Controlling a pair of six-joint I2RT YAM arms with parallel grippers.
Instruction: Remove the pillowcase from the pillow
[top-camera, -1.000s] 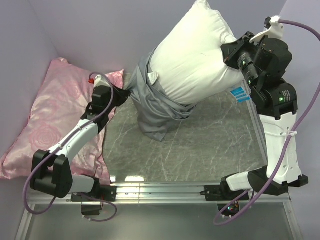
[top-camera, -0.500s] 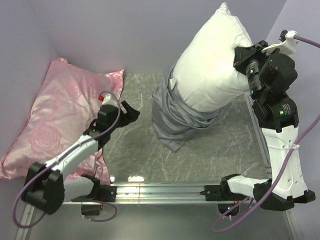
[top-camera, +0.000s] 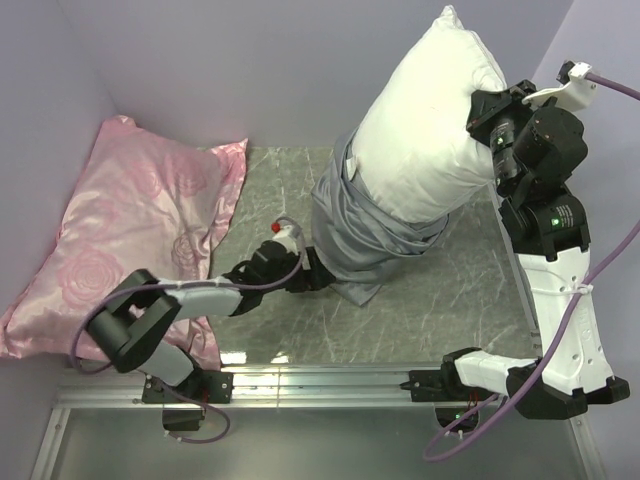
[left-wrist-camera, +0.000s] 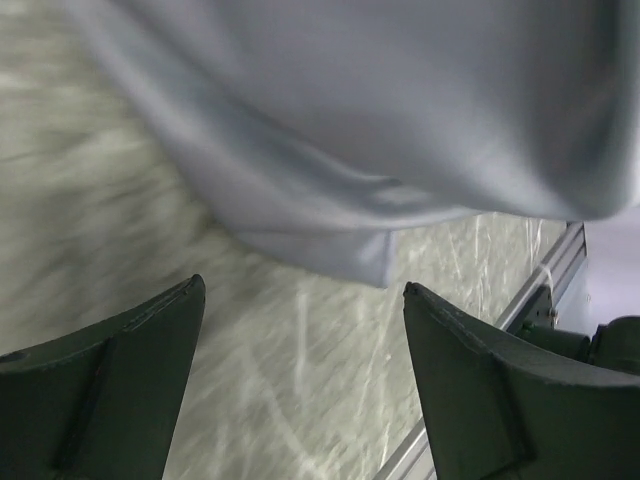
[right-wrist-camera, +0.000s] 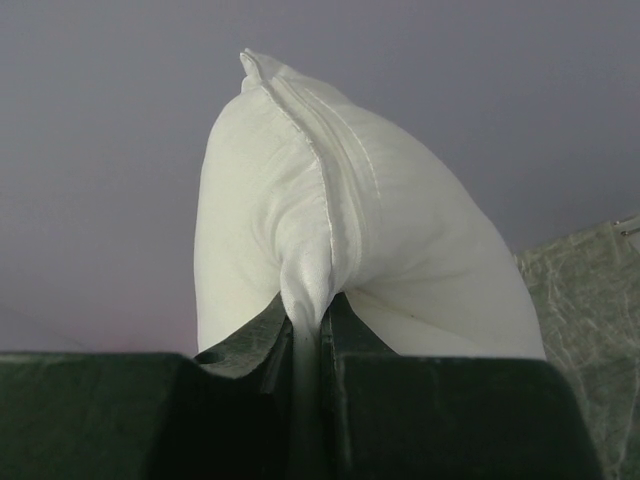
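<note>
The pillowcase is around the white pillow's lower end (top-camera: 402, 208) and the pillowcase's bottom corner is loose, so my left gripper should take hold of that corner (top-camera: 358, 292) and pull against the hold of my right gripper.
My right gripper (top-camera: 480, 108) holds the white pillow (top-camera: 425, 130) up at the right; in the right wrist view (right-wrist-camera: 310, 335) its jaws are shut on a pinch of the pillow's (right-wrist-camera: 340, 230) piped edge. The grey-blue pillowcase (top-camera: 360, 235) hangs bunched round the pillow's lower end, its bottom corner on the table. My left gripper (top-camera: 312, 277) lies low on the table just left of that corner. In the left wrist view (left-wrist-camera: 300, 300) its jaws stand open with only table between them, the pillowcase (left-wrist-camera: 380, 130) hanging just beyond the fingertips (left-wrist-camera: 190, 295).
A pink rose-patterned satin pillow (top-camera: 110, 240) lies along the left wall. The marbled table top (top-camera: 450, 290) is bounded by purple walls at back and sides. A metal rail (top-camera: 330, 380) runs along the near edge, with both arm bases on it.
My left gripper let go of the pillowcase by the pink pillow, opened, and swung right and down to the pillowcase's bottom corner. The right arm moved the pillow slightly rightward.
</note>
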